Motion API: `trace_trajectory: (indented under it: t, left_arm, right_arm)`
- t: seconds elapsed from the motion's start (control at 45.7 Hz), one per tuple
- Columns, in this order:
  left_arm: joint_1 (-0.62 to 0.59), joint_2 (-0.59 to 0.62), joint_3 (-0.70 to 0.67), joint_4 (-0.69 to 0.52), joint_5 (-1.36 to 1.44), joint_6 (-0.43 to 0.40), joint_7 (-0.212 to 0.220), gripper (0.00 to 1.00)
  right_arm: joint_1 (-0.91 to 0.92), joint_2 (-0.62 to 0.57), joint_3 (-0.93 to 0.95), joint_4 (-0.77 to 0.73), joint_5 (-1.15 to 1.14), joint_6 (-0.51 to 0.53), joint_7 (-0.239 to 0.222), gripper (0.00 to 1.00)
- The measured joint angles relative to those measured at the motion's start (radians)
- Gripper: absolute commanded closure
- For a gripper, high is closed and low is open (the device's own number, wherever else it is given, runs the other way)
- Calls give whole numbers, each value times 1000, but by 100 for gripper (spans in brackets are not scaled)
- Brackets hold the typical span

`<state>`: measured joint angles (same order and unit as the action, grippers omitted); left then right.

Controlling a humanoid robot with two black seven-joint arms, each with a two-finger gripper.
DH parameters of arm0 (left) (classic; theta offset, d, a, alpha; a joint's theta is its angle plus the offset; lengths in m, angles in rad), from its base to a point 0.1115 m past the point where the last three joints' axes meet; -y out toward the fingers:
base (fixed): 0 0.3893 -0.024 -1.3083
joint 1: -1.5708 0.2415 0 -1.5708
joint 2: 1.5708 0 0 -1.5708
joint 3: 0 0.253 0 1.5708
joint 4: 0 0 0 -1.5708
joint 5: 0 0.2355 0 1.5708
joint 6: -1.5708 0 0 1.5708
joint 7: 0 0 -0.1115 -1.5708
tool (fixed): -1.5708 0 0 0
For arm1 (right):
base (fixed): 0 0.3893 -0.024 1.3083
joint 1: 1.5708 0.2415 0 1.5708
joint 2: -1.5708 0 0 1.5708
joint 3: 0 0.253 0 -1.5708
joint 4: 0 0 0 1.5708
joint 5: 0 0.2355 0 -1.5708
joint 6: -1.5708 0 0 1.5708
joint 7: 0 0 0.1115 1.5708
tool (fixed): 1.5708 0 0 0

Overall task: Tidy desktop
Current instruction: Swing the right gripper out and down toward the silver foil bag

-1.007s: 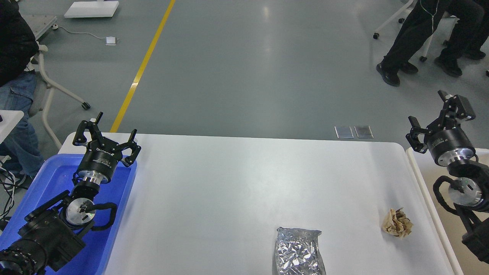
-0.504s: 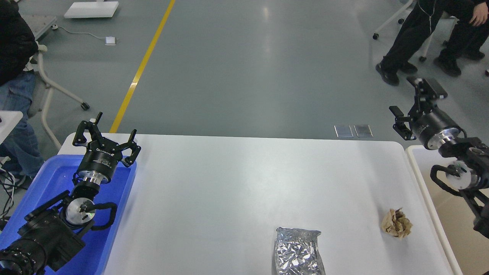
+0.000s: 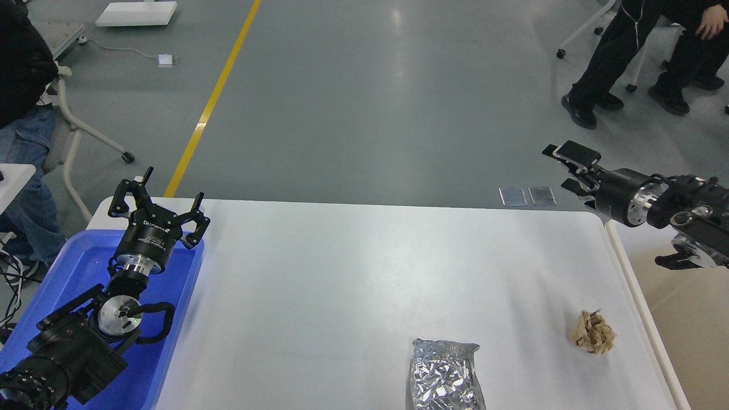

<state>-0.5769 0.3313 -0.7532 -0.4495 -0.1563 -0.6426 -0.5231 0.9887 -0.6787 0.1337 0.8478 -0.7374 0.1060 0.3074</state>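
Note:
Crisp creases (image 3: 442, 395) cover the flat side of the silver foil bag (image 3: 447, 375), so the bag should stay spread in a soft curve when the robot lifts it by its side edge.
The glossy white desktop (image 3: 353, 273) fills the middle of the head view. A crumpled silver foil bag (image 3: 445, 376) lies at its front edge, right of centre. A crumpled beige paper ball (image 3: 593, 332) lies near the front right. My left gripper (image 3: 156, 200) is open and empty, held above the far end of the blue tray (image 3: 62, 285). My right gripper (image 3: 564, 165) is open and empty, pointing left, raised over the desktop's far right corner.
A white-rimmed beige bin (image 3: 660, 319) stands along the desktop's right side. People sit at the far right (image 3: 643, 51) and at the left edge (image 3: 23, 114). A yellow line (image 3: 213, 97) runs along the grey floor beyond the table.
My right arm has swung leftward from over the beige bin, and its gripper has turned to point left. The left arm, foil bag and paper ball have not moved.

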Motion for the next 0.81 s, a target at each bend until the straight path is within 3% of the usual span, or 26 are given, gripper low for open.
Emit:
trace_trajectory:
  t: [0.372, 0.81]
  left_arm:
    - [-1, 0, 0, 0, 0, 0, 0, 0]
    - [-1, 0, 0, 0, 0, 1, 0, 0]
  right_arm:
    - [99, -112, -265, 254, -233, 22, 3, 0]
    - [148, -224, -428, 511, -369, 205, -3, 0]
